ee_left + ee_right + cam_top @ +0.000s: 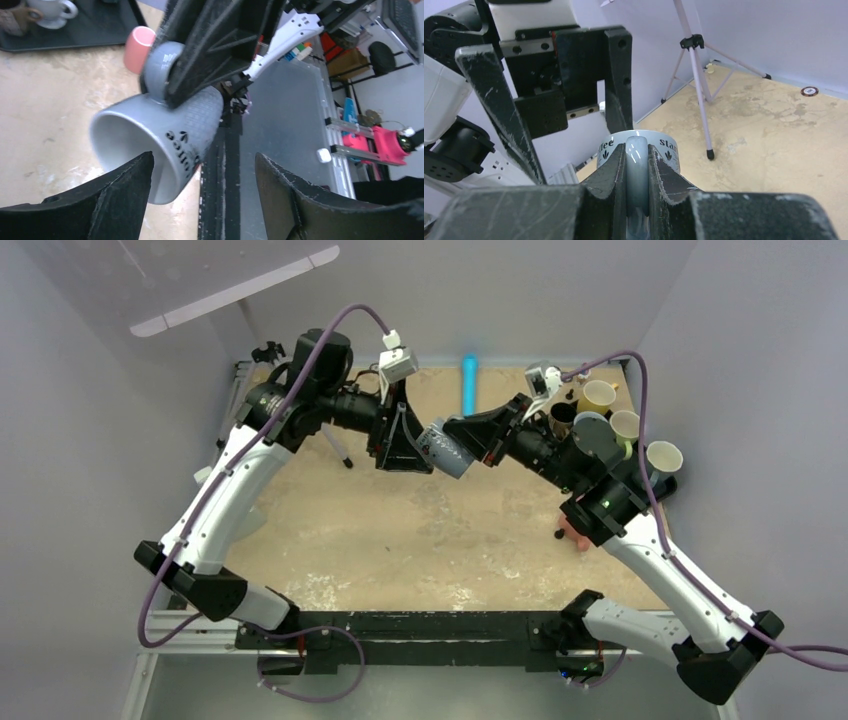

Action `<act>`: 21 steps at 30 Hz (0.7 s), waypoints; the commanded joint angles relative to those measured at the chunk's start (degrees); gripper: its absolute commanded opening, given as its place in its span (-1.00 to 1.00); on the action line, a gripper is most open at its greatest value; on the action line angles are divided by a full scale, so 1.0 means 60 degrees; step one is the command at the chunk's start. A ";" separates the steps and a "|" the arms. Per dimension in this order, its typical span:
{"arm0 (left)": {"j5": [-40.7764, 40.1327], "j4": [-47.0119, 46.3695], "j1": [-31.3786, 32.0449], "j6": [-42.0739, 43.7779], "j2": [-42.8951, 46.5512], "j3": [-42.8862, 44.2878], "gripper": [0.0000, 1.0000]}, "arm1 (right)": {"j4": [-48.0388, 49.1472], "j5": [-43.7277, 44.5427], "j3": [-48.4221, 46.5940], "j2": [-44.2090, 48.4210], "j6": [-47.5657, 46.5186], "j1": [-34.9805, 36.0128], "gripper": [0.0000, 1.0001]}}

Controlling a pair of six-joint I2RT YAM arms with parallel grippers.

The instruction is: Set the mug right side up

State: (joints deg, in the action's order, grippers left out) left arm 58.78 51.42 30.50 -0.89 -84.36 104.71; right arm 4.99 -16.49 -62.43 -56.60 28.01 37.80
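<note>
The robot's right gripper is holding the tilted grey mug by its handle [637, 167], so next the left gripper takes the mug's rim [176, 167], turns the mug upright and gives it back.
A grey mug [447, 450] with black lettering is held in the air above the back middle of the table. It is tilted on its side with its mouth toward the left arm. My right gripper [482, 436] is shut on the mug's handle [638, 167], one finger on each side. My left gripper [405, 452] is open just at the mug's mouth. In the left wrist view the mug's rim [165, 135] sits between the open fingers [125, 195], with the left finger in front of the mouth. I cannot tell if it touches.
Several cups [625, 423] stand on a dark tray at the back right, by the right arm. A pink cup [575, 535] lies under the right forearm. A small tripod [699, 90] stands at the back left. A blue bar [469, 380] lies at the back wall.
</note>
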 commanded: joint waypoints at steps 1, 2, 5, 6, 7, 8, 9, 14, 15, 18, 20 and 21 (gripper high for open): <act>0.0661 -0.0231 0.0229 -0.0177 0.0344 -0.0420 0.46 | 0.1129 -0.0226 -0.0097 0.0214 0.0224 -0.0008 -1.00; 0.0694 -0.0222 0.0233 -0.0197 0.0381 -0.0506 0.38 | 0.1123 -0.0205 -0.0105 0.0198 0.0248 -0.0015 -1.00; 0.0842 -0.0474 0.0296 -0.0597 0.0445 -0.0685 0.08 | 0.1214 -0.0248 -0.0091 0.0087 0.0349 -0.0013 -1.00; 0.0847 -0.0666 0.0344 -0.0797 0.0458 -0.0760 -0.04 | 0.1280 -0.0285 -0.0065 0.0027 0.0403 -0.0003 -1.00; 0.0862 -0.0898 0.0379 -0.0970 0.0465 -0.0831 -0.16 | 0.1380 -0.0361 -0.0024 -0.0034 0.0475 -0.0014 -1.00; 0.0866 -0.1098 0.0435 -0.1144 0.0455 -0.0890 -0.29 | 0.1519 -0.0445 0.0035 -0.0094 0.0572 -0.0014 -1.00; 0.0878 -0.1319 0.0455 -0.1332 0.0439 -0.0961 -0.44 | 0.1655 -0.0505 0.0123 -0.0120 0.0656 -0.0003 -1.00; 0.0035 -0.1033 0.0451 -0.1098 0.0473 -0.1145 -1.00 | 0.1512 -0.0162 0.0578 0.0041 0.0753 -0.0006 -1.00; -0.0378 -0.0745 0.0442 -0.0801 0.0500 -0.1123 -1.00 | 0.1310 -0.0131 0.0602 0.0023 0.0801 -0.0006 -1.00; -0.1515 0.0452 0.0446 0.0871 0.0460 -0.0946 -1.00 | -0.0416 0.0455 0.0223 -0.0101 0.0472 -0.0008 -0.40; -0.2343 0.1239 0.0439 0.2242 0.0458 -0.0942 -1.00 | -0.1591 0.0796 -0.0163 -0.0118 0.0237 -0.0013 0.04; -0.2763 0.1583 0.0439 0.2991 0.0476 -0.1006 -1.00 | -0.2114 0.1034 -0.0351 -0.0081 0.0202 -0.0014 0.16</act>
State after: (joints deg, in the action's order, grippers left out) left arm 57.21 52.21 33.50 0.80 -82.26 98.32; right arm 5.30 -19.42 -59.96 -56.88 31.33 38.09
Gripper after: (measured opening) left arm 0.169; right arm 0.475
